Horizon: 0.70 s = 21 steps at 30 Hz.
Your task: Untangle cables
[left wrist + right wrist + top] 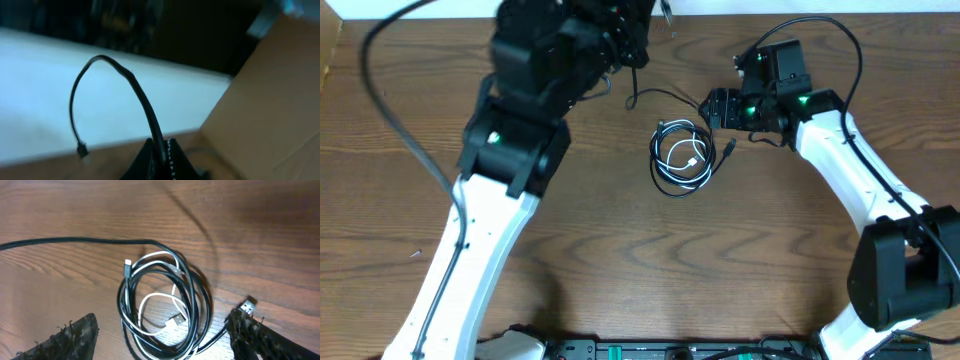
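Note:
The robot's right gripper should raise the strand of cable (684, 99) next to the coil while the left gripper moves back, because the piece of black cable from the left gripper goes into the coil (708, 127).
The cables (682, 155) lie in one coil mid-table: black loops wound with a thinner white cord. In the right wrist view the coil (165, 305) sits between my open right gripper (162, 317) and its fingers (75, 337), with nothing pinched. A white plug (127, 266) and a silver USB end (177, 321) lie inside the loops. A black cable's USB plug (247, 305) rests by the right finger. One black strand (50, 241) leads away from the coil. My left gripper (161, 147) is raised at the back and shut on a black cable (142, 97), whose small plug (81, 149) dangles free.
The left arm (505, 150) stretches over the table's left half, with a thick grey wire (395, 120) beside it. The right arm (850, 170) comes in from the right. A cardboard box (280, 90) and a white surface (45, 85) lie beyond the table's far edge.

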Each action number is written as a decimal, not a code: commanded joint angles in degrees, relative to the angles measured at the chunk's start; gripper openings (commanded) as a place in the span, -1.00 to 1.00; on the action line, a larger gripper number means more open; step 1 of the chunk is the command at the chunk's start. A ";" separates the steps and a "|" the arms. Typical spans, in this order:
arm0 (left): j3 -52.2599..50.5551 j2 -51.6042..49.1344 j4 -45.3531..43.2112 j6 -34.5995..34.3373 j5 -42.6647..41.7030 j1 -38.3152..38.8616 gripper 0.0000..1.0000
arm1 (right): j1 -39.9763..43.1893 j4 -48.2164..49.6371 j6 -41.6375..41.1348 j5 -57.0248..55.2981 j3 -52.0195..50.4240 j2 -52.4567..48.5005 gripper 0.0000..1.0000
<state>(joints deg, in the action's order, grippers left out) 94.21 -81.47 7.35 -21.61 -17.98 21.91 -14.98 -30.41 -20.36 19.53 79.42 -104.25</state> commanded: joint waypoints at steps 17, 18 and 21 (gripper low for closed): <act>0.57 6.16 -3.50 -0.07 5.46 -0.04 -0.85 | -2.78 10.38 6.75 1.77 0.92 -12.28 -0.32; 0.57 6.16 -2.67 -0.02 6.51 -0.07 -0.85 | -2.71 10.45 6.73 1.81 0.98 -11.89 -0.65; 0.57 6.16 0.87 0.48 10.86 -0.48 -0.85 | -2.67 10.03 6.73 1.84 1.09 -9.31 -0.98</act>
<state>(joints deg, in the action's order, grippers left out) 94.21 -76.27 6.85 -21.58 -11.99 21.89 -17.69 -20.32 -14.24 20.99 79.57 -116.90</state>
